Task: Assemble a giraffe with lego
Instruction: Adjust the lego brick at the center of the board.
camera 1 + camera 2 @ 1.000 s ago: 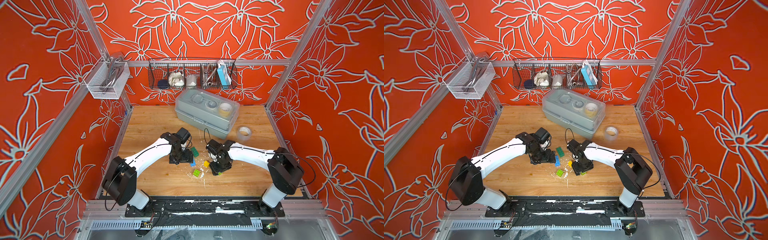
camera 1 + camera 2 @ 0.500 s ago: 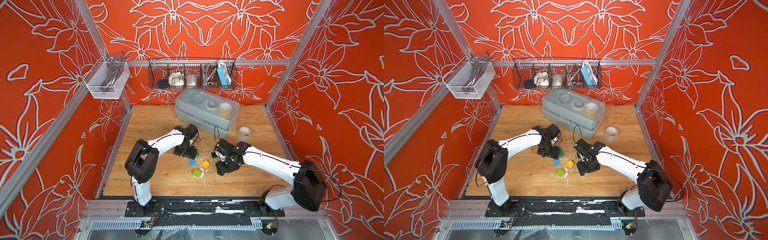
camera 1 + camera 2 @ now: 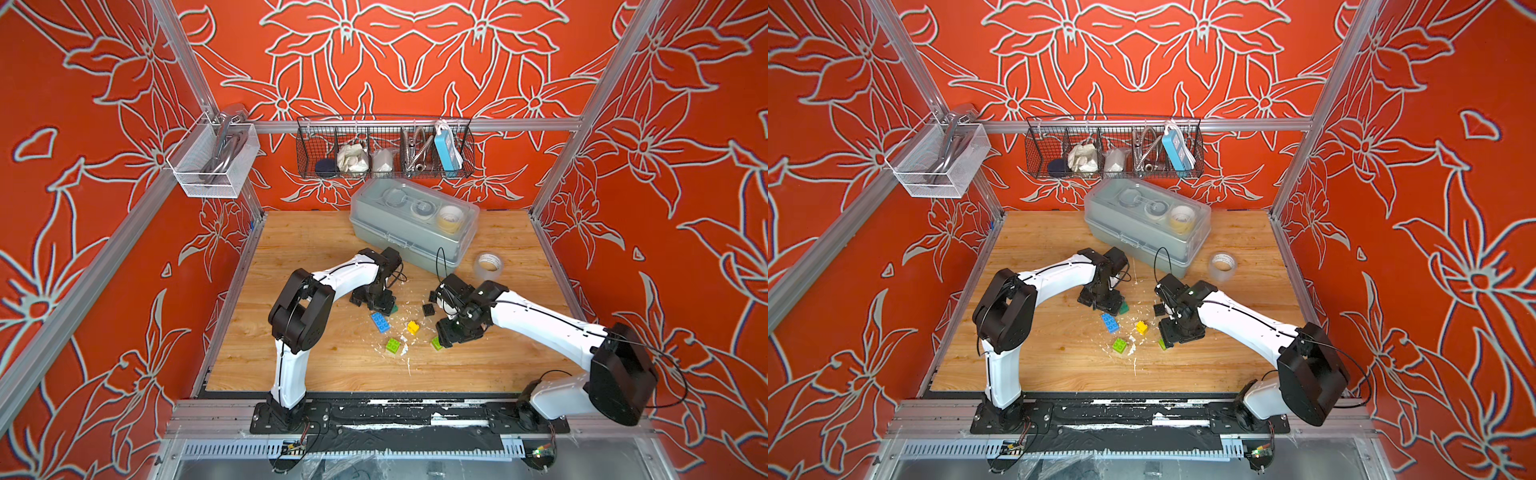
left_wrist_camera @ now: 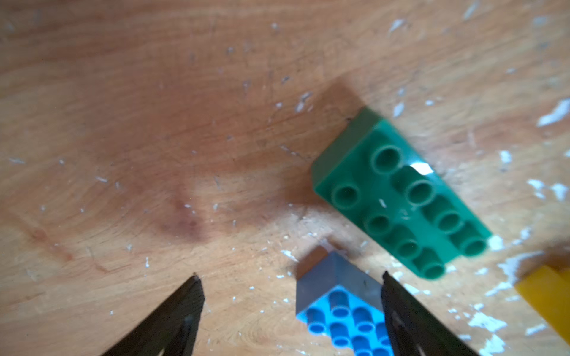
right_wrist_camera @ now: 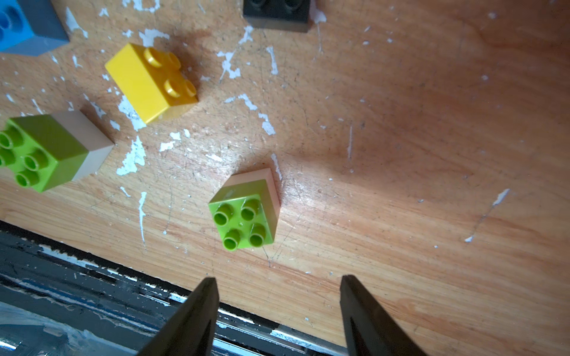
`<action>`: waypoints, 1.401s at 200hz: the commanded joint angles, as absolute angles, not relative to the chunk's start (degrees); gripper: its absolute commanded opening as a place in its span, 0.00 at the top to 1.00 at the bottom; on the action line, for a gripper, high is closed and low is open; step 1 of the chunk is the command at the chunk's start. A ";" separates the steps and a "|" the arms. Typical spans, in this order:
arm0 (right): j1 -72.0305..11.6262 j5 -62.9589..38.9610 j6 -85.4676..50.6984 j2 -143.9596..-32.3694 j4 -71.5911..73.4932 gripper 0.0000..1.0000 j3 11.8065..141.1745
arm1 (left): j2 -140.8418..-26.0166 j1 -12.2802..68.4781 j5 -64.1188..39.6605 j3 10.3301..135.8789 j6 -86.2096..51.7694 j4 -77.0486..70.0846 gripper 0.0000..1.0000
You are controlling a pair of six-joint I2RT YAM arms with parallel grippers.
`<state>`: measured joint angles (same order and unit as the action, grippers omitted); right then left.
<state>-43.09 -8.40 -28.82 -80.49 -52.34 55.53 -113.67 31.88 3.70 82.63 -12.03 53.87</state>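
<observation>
I should back away, line up straight and grip the blue brick by its ends (image 4: 315,286), because the blue brick (image 4: 349,309) lies crooked at one finger of my left gripper.
No giraffe figure is in view; the lego lies as loose bricks. My left gripper (image 4: 290,279) hangs open above the blue brick (image 4: 342,320), whose corner sits between its fingers. The dark green brick (image 4: 401,194) lies just past its tips. Open too, my right gripper (image 5: 277,279) hovers near the table's front edge beside a lime-on-white stack (image 5: 245,212). A second lime-on-white stack (image 5: 46,151), a yellow brick (image 5: 151,81) and a black brick (image 5: 276,14) lie farther off. Both top views show the blue brick (image 3: 380,322) (image 3: 1110,323) between the arms.
White flecks litter the wooden table (image 3: 316,365). A grey lidded box (image 3: 411,226) stands at the back, with a tape roll (image 3: 489,266) to its right. A wire basket (image 3: 384,149) hangs on the back wall. The black front rail (image 5: 77,277) lies just past the right fingers.
Both arms have swung their elbows. The left gripper has shifted right over the dark green brick, and the right gripper has moved right, away from the yellow brick. The blue brick has turned a little; the other bricks lie as before.
</observation>
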 commanded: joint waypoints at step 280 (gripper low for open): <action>-36.83 -10.71 -23.99 -77.93 -53.23 0.25 54.59 | -105.19 36.36 -0.10 71.61 -9.42 58.03 0.12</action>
